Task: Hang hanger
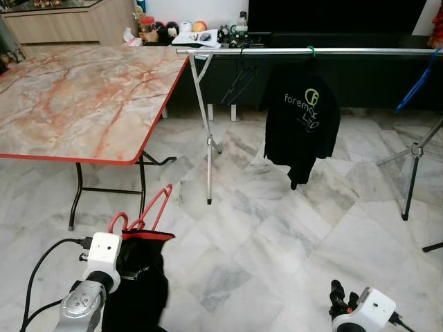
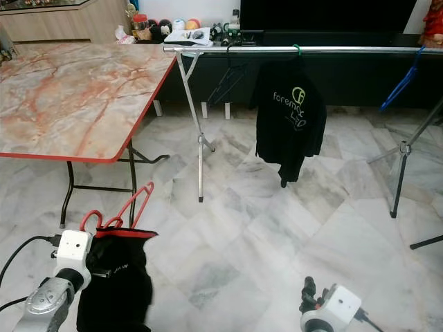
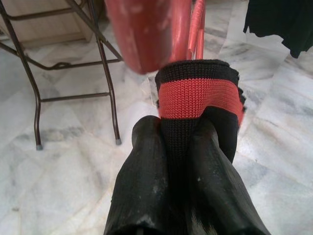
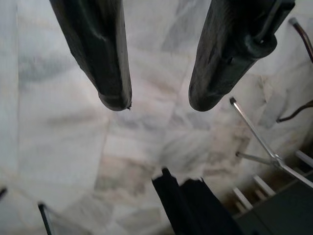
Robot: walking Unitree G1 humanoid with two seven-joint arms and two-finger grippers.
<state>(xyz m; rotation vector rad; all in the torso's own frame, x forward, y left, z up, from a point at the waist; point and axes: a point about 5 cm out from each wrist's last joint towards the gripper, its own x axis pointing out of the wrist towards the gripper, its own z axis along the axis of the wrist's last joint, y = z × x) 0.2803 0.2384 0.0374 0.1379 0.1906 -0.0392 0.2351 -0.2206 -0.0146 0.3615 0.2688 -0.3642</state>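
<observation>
I expect the hanger (image 1: 140, 223) to slide out of the garment when I pull it, because the red hanger's sloping arm (image 1: 163, 206) stands free above the garment's collar.
A red hanger (image 1: 156, 205) sticks up out of a black garment (image 1: 140, 279) with a red collar band (image 3: 199, 95), low at my left side. My left gripper (image 3: 181, 128) is shut on the garment's collar, just under the hanger's hook. Ahead stands a silver clothes rail (image 1: 360, 51). A black printed shirt (image 1: 301, 119) hangs on it from a green hook (image 1: 311, 50). My right gripper (image 4: 159, 100) is open and holds nothing, low over the marble floor (image 1: 277, 228) at my right (image 1: 337, 294).
A marble-topped folding table (image 1: 69, 104) with a red edge stands at the left, and its metal legs (image 3: 105, 73) are near the hanger. The rail rests on a left leg (image 1: 208, 149) and a right tripod (image 1: 413, 160). A blue hanger (image 1: 418, 84) and a black hanger (image 1: 239, 83) also hang there.
</observation>
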